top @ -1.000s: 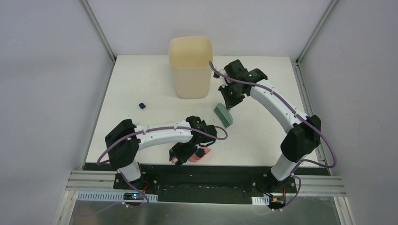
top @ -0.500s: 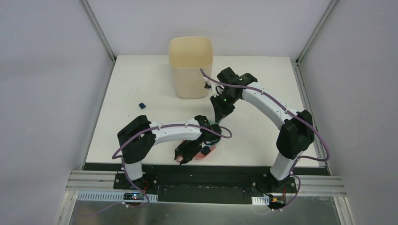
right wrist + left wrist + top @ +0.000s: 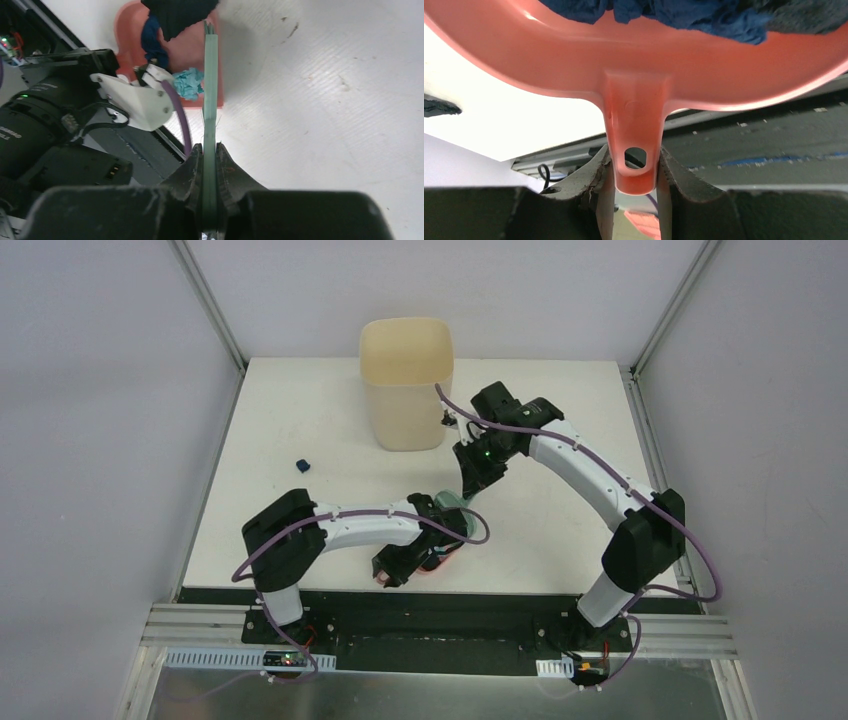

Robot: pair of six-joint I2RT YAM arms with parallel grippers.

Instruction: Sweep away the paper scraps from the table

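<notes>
The green brush's head (image 3: 453, 501) is reaching over the loaded pink dustpan, so my right gripper needs to move back before my left gripper tips the dustpan into the beige bin (image 3: 406, 352).
My left gripper (image 3: 633, 167) is shut on the handle of the pink dustpan (image 3: 634, 65), held near the table's front edge (image 3: 440, 555). Dark blue paper scraps (image 3: 684, 12) lie in the pan. My right gripper (image 3: 210, 165) is shut on the green hand brush (image 3: 210, 75), whose head reaches the pan's mouth. In the right wrist view the pan (image 3: 130, 30) holds black (image 3: 177, 12), dark blue (image 3: 150, 40) and teal scraps (image 3: 189, 82). One dark blue scrap (image 3: 302, 466) lies alone on the left of the white table (image 3: 300, 410).
A tall beige bin (image 3: 405, 385) stands at the back middle of the table. Metal posts rise at the rear corners. The black base rail (image 3: 440, 615) runs along the front edge below the pan.
My right arm has brought the brush from the middle of the table over to the dustpan's mouth. My left arm has shifted the pan slightly right.
</notes>
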